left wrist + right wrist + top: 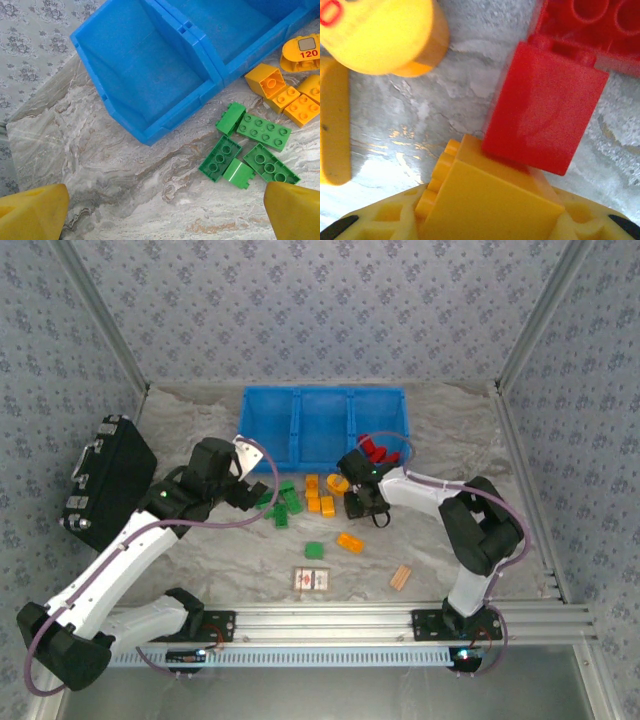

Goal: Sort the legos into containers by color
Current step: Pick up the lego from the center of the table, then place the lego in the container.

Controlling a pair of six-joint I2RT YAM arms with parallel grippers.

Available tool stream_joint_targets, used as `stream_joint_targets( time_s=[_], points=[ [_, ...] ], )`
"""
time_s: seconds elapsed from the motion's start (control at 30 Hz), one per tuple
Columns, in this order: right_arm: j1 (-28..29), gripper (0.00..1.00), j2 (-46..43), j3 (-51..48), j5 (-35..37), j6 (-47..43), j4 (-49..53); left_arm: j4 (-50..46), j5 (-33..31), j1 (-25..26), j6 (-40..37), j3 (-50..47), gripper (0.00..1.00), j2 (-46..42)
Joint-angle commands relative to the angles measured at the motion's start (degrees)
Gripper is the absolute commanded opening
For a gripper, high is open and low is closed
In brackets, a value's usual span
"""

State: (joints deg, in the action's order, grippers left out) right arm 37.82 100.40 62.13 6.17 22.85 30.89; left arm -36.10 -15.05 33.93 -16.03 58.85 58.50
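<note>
My right gripper is holding the orange-yellow brick with both fingers on the brick's sides, and the middle bin is empty, so it should keep carrying the brick until it hangs inside the middle bin.
The three joined blue bins stand at the back of the table, with red bricks showing inside the right one. In front of them lie green bricks, orange-yellow bricks and red bricks. My left gripper hovers open just left of the green bricks, its yellow fingers wide apart over bare table near the left bin. My right gripper is shut on an orange-yellow brick, low beside a red brick and a rounded yellow piece.
A black case lies at the left edge. Near the front sit a red-and-white card, a tan wooden block, one green brick and one orange brick. Metal frame posts border the table.
</note>
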Motion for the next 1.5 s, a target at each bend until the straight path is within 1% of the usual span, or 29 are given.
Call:
stream_joint_targets(
  time_s=[0.0,0.1,0.3,0.6,0.7,0.9,1.2,1.3,1.47],
  points=[
    [0.36,0.37,-1.05,3.06,-1.2,-2.51,3.29,1.29,-0.81,0.38,-0.47,-0.3,1.0,-0.67],
    [0.92,0.36,-1.91,5.69,-1.78,-3.64,6.07,1.51,-1.02,0.21,-0.8,-0.58,1.0,-0.65],
    [1.25,0.36,-0.69,16.38,-1.51,-7.26,7.43,2.14,-1.02,-0.62,-0.84,-0.41,1.0,-0.84],
    [-0.97,0.36,10.99,33.32,-2.19,-11.32,5.1,2.01,-2.39,-1.59,0.3,-1.02,1.0,-2.03],
    [-1.87,0.34,15.36,38.43,-2.5,-12.1,5.4,1.91,-2.66,-1.8,0.3,-1.19,1.0,-2.5],
    [-4.29,0.36,21.82,46.05,-4.91,-13.15,5.9,2.65,-2.7,-2.03,0.21,-2.06,1.0,-3.04],
    [-5.67,0.45,27.93,52.95,-6.92,-13.89,6.99,2.28,-1.76,-2.23,0.39,-1.62,1.0,-1.24],
    [-5.86,0.47,28.51,53.27,-7.63,-13.88,6.57,0.91,0.05,-2.27,1.04,-1.25,1.0,-0.7],
    [-5.92,0.53,28.45,53.27,-8.58,-13.92,5.86,-1.39,-0.02,-2.29,7.21,-0.93,1.0,1.75]
  ],
)
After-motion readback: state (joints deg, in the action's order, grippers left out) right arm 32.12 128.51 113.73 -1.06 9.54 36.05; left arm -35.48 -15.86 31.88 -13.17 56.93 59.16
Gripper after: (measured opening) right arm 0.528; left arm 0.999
